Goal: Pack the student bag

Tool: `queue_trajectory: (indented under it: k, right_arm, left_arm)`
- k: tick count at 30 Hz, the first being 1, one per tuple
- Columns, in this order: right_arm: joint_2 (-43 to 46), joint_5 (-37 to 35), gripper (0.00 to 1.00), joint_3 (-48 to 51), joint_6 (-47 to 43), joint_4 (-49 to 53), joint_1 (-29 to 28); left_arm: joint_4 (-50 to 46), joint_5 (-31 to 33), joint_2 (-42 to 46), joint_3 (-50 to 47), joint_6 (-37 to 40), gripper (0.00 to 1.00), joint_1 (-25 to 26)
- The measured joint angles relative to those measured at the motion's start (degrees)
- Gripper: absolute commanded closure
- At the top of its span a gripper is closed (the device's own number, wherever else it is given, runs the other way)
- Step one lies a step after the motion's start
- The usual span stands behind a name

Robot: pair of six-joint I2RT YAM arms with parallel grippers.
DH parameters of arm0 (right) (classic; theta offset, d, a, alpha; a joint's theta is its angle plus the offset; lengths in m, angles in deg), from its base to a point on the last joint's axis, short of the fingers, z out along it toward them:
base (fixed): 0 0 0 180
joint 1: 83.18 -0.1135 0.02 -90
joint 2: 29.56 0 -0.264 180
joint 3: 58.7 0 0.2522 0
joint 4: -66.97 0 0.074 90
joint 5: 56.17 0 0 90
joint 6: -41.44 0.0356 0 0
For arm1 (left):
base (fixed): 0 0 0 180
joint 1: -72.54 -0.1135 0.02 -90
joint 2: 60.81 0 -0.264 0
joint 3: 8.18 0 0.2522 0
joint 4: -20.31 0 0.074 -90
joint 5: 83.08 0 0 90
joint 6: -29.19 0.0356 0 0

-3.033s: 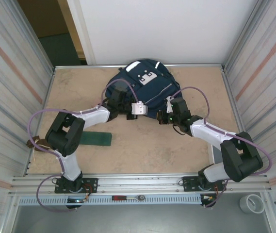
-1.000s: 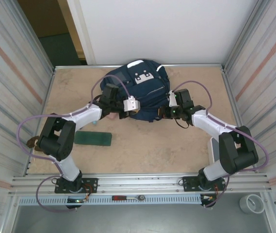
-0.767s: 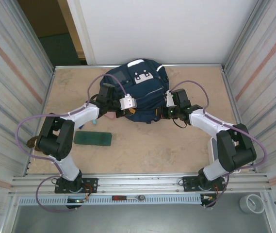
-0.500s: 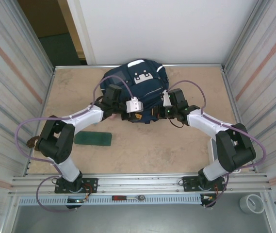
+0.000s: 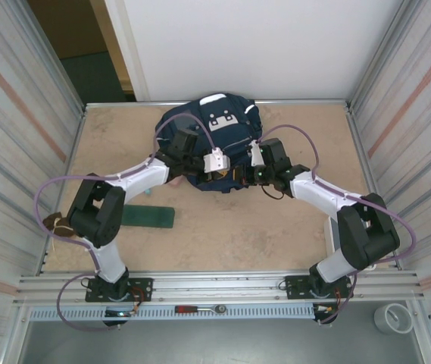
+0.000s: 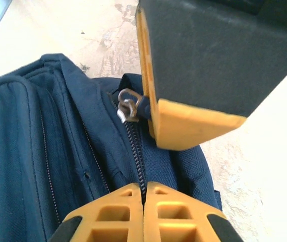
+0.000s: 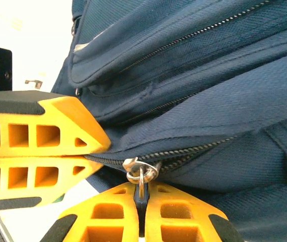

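Observation:
My left gripper pins the zip close to the zipper slider (image 7: 142,170), so next my right gripper draws the zipper pull away along the open zip (image 7: 198,147).
The student bag (image 5: 217,130), a navy backpack with a white patch, lies at the back of the table. My left gripper (image 5: 226,175) and right gripper (image 5: 242,177) meet at its near edge. In the left wrist view the left gripper (image 6: 144,186) is shut on the bag's fabric along the closed zip, just short of the metal zipper slider (image 6: 127,108). In the right wrist view the right gripper (image 7: 140,188) is shut on the zipper pull (image 7: 141,172), which hangs from the slider. The left gripper's fingers (image 7: 57,133) pinch the zip line right beside it.
A flat dark-green object (image 5: 148,217) lies on the table (image 5: 223,227) by the left arm. Metal walls enclose the left and right sides. A ratchet wrench (image 5: 200,309) and a tape roll (image 5: 393,318) sit beyond the front rail.
Both grippers have moved inward along the bag's near edge and now sit almost touching. The bag has shifted a little to the left.

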Motion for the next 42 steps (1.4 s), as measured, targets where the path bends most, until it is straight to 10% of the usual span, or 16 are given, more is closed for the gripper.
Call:
queue_trajectory:
  k: [14, 21, 27, 33, 42]
  right_arm:
    - [-1.4, -4.4, 1.0, -0.9, -0.6, 2.6, 3.0]
    - [-1.8, -4.8, 1.0, -1.6, 0.1, 1.5, -0.2]
    - [-1.8, -4.5, 1.0, -2.3, 1.4, 0.3, -2.3]
    - [-1.8, -4.3, 1.0, -2.4, 1.7, -1.0, -4.2]
    - [-1.8, -3.9, 1.0, -2.2, 1.6, -2.0, -5.0]
  left_arm:
    - [2.1, -3.6, 4.1, -6.8, -0.4, 0.98, -7.7]
    - [2.0, -1.2, 5.3, -8.3, -1.6, 0.55, -8.3]
    - [1.9, 0.3, 5.4, -8.0, -1.7, 0.45, -3.2]
    - [1.2, 1.0, 4.2, -4.0, -1.7, 0.51, 0.2]
    - [-2.0, 1.4, 2.2, -1.2, -0.9, 0.96, -0.2]
